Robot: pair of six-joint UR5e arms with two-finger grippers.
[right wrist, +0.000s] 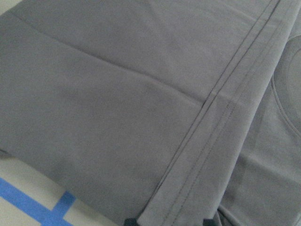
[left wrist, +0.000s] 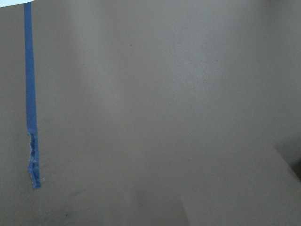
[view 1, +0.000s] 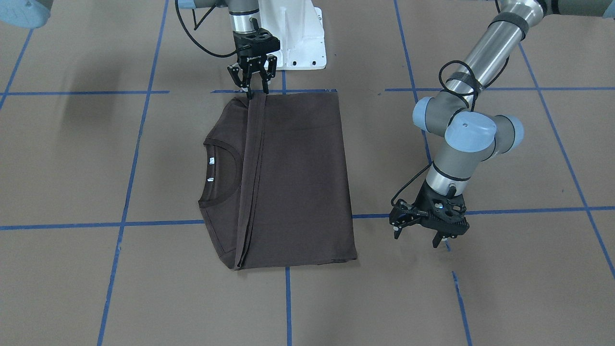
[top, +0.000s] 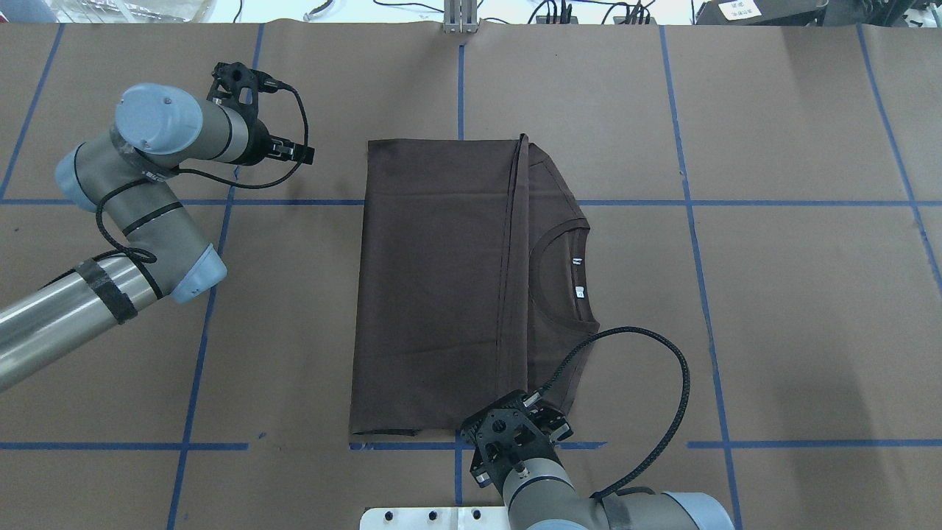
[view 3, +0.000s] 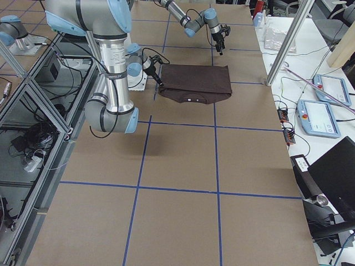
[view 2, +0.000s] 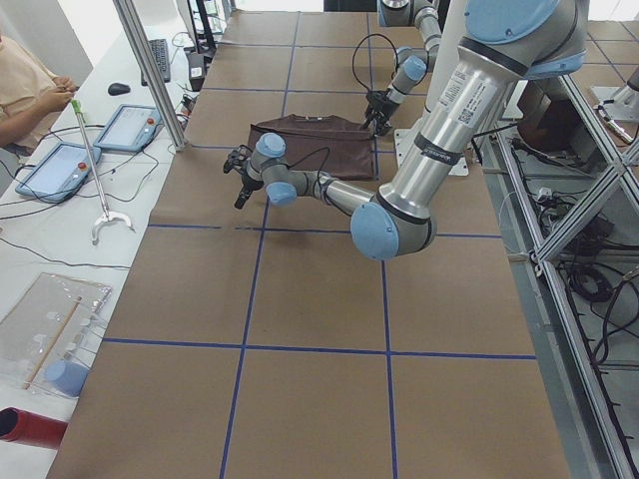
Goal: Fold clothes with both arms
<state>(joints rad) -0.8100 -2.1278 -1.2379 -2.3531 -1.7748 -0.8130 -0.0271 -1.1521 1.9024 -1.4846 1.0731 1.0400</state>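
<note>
The hem edge (view 1: 260,144) is folded back over the shirt, so I expect the doubled piece (view 1: 249,173) along the hem to flip out toward the collar when I pull its end.
The dark brown T-shirt (view 1: 298,178) lies flat on the brown table, its lower half folded over the chest. The doubled hem (view 1: 252,173) runs just beside the ribbed collar (view 1: 222,144) and the white neck labels (view 1: 211,161). My right gripper (view 1: 255,89) stands over the robot-side end of that hem. It is half open and closing, and in the right wrist view the fingertips (right wrist: 131,221) straddle the hem (right wrist: 221,108). My left gripper (view 1: 417,238) hovers open over bare table, well clear of the shirt's folded side. The left wrist view holds only table and blue tape (left wrist: 30,94).
Blue tape lines (view 1: 158,223) divide the brown table into squares. The white pedestal base (view 1: 300,43) stands just behind the shirt. Past the table's far edge is a desk with tablets (view 2: 125,128), a metal post (view 2: 150,70) and a seated person (view 2: 25,85).
</note>
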